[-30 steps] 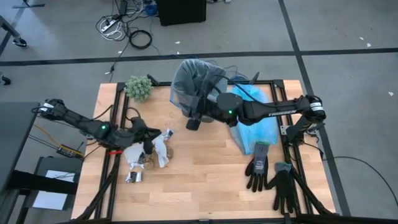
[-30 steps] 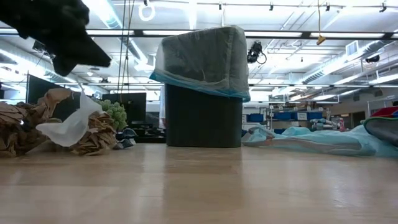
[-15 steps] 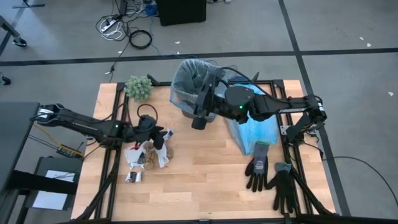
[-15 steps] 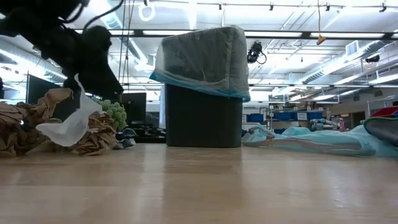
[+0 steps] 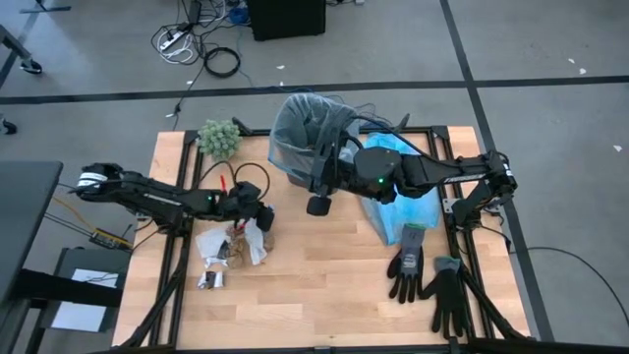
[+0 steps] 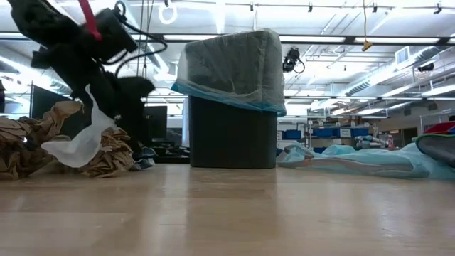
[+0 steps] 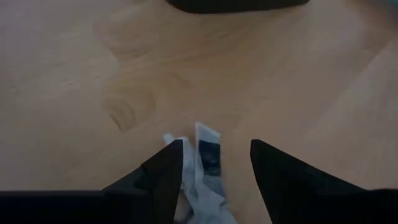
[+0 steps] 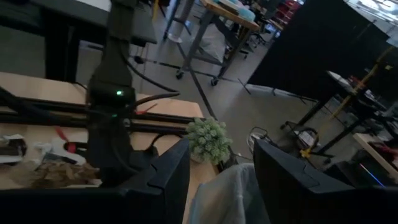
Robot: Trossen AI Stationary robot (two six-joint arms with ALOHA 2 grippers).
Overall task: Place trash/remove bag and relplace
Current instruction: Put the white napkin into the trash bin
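The white wrapper sticks up [image 7: 208, 140] away from the crumpled brown paper, so I expect the wrapper [image 5: 255, 242] to come off by itself when I raise it.
The trash [image 5: 234, 246], crumpled brown paper, white wrappers and a small silver piece [image 5: 209, 280], lies on the table's left half. My left gripper [image 5: 259, 216] stands open at the pile's right end, slanting down. In the left wrist view the gripper [image 7: 214, 162] has a white wrapper strip [image 7: 206, 163] sticking up between its fingers. The bag [image 6: 231, 64] lines the black bin [image 6: 231, 131] at the far middle, its edge folded over the rim. My right gripper [image 5: 314, 179] hovers open and level above the bin's near rim; the bag's top [image 8: 231, 190] shows below its fingers. My left gripper has the white wrapper strip [image 7: 186, 158] close against the inner side of one finger [image 7: 166, 171]. I cannot tell whether it touches. The other finger stands clear of it.
A green fuzzy clump [image 5: 218, 138] sits at the far left corner. A light-blue plastic bag [image 5: 403, 202] lies right of the bin, with black gloves [image 5: 408, 264] near the right front. Bare wood spans the near middle [image 5: 314, 285].
My left gripper has swung toward the bin and down, from the pile's left side to its right end, tipping further downward. The trash has stayed where it was. My right gripper has drifted a little up in front of the bin.
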